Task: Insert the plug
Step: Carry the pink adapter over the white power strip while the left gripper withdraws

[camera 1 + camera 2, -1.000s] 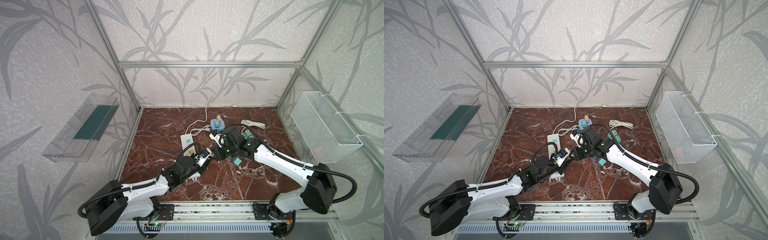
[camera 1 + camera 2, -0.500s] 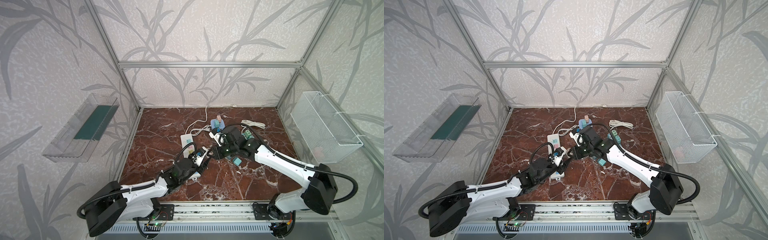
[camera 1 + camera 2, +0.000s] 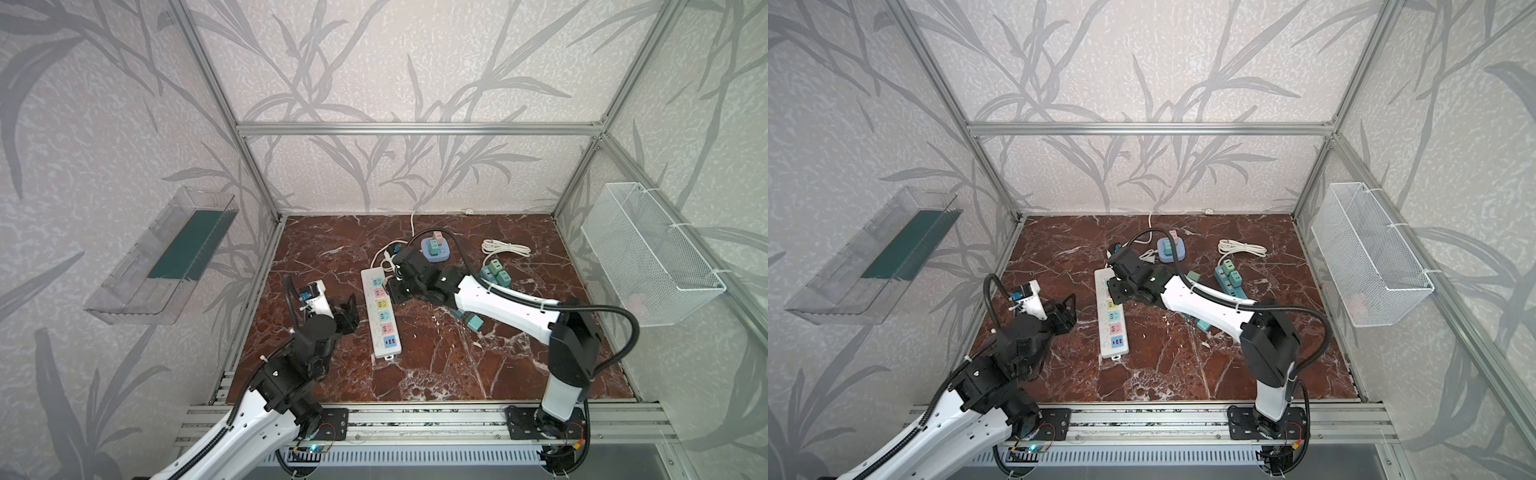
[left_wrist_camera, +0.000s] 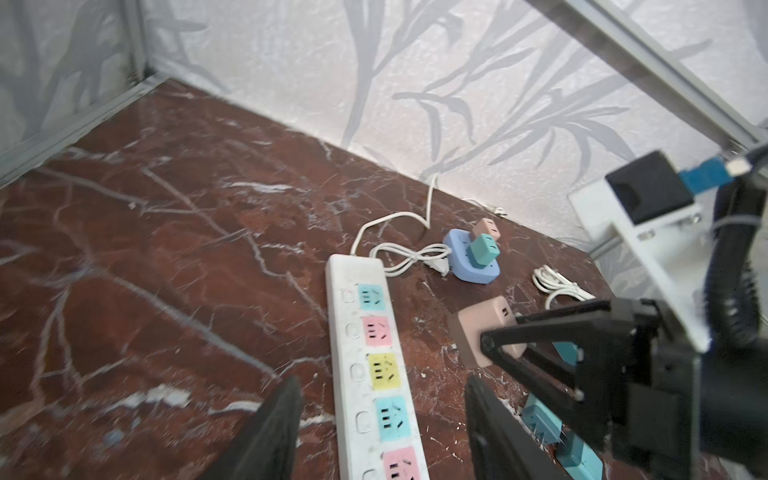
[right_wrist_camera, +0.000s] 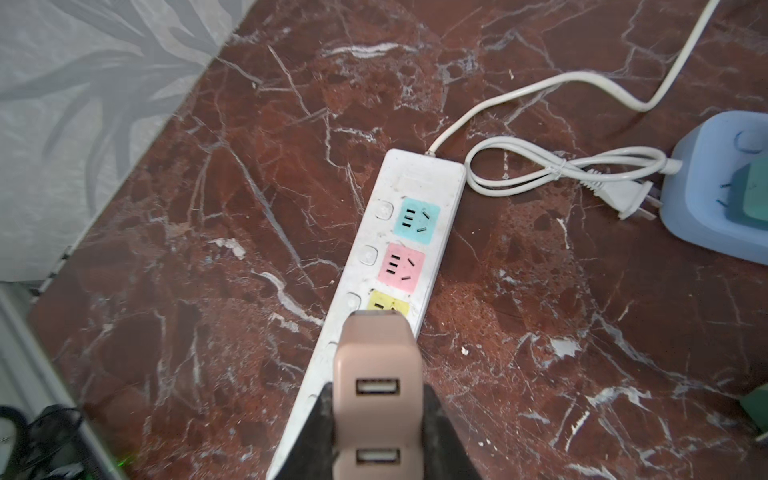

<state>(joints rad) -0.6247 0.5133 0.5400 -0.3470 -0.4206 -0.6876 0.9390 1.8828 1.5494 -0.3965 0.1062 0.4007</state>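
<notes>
My right gripper should keep moving to the cable-end socket (image 3: pixel 377 282) until the plug sits inside, as the pink plug's ports (image 5: pixel 377 387) face up over the white strip's empty sockets.
A white power strip (image 3: pixel 380 309) with several coloured sockets lies on the marble floor, seen in both top views (image 3: pixel 1111 316) and in the wrist views (image 4: pixel 370 353) (image 5: pixel 415 232). My right gripper (image 3: pixel 392 286) (image 5: pixel 377 392) is shut on a pink plug (image 5: pixel 376 365) with two USB ports. It holds the plug (image 4: pixel 482 328) well above the strip, near the yellow socket. My left gripper (image 3: pixel 349 308) (image 4: pixel 382 386) stands open and empty, left of the strip.
A blue cube socket (image 3: pixel 434 251) holding pink and teal plugs sits behind the strip. A coiled white cable (image 3: pixel 505 248) and a teal strip with green plugs (image 3: pixel 496 270) lie to the right. Loose teal plugs (image 3: pixel 471 320) lie under the right arm. A wire basket (image 3: pixel 648 253) hangs on the right wall.
My left gripper has opened and drawn back to the left, away from the strip. The right gripper has moved over the strip with the pink plug.
</notes>
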